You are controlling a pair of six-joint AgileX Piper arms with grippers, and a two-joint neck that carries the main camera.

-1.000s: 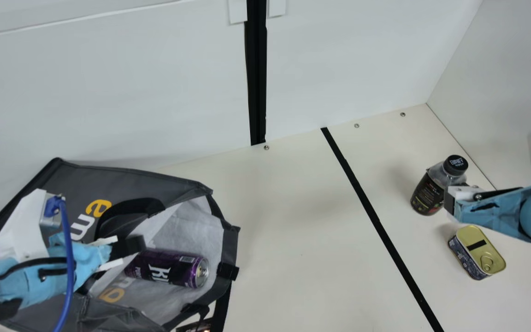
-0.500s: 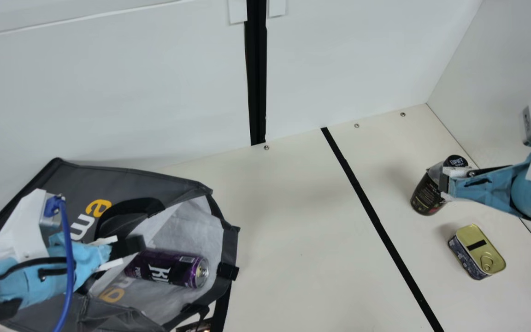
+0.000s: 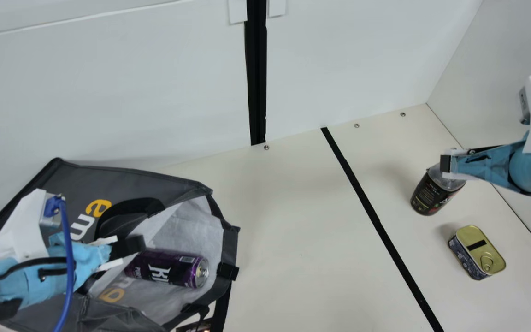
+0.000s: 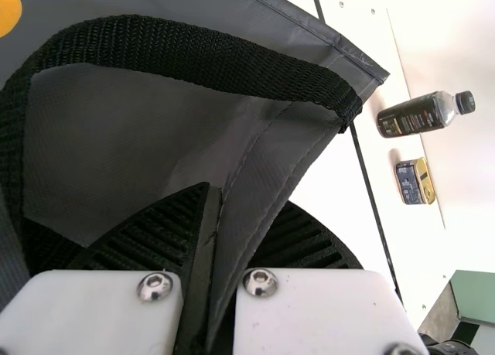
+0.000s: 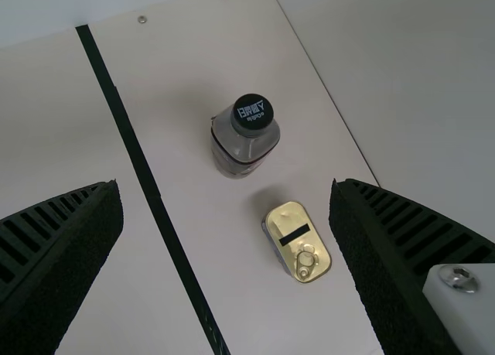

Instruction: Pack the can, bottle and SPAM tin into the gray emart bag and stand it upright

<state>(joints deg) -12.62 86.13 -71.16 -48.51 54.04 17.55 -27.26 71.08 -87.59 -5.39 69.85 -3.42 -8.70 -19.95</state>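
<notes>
I expect that when I push the bottle inside the gray bag, its opening [image 3: 189, 254] will shift and buckle around the bottle, since the gray bag's front edge [image 3: 111, 314] looks slack and creased.
My left gripper [image 3: 129, 246] is at the gray bag [image 3: 132, 177], which lies on its side with its mouth facing right. In the left wrist view, my left gripper [image 4: 224, 239] is shut on the bag's edge fabric [image 4: 259, 192]. The purple can [image 3: 168, 269] lies inside the mouth. My right gripper [image 3: 445, 165] is above the upright bottle [image 3: 431, 191], hiding its cap; in the right wrist view, my right gripper [image 5: 224, 239] stands wide open, with the bottle [image 5: 244, 138] and the SPAM tin [image 5: 297, 241] below and beyond it. The tin rests on the table nearer the front.
White walls [image 3: 109, 92] rise behind the table [image 3: 284, 230] and at its right side. A black line [image 3: 376, 221] runs across the tabletop between bag and bottle. Part of a dark object [image 3: 196, 326] shows beneath the bag's front edge.
My right gripper has moved back and slightly left, from beside the bottle's near side to over its top. My left gripper, the bag, can and tin have stayed put.
</notes>
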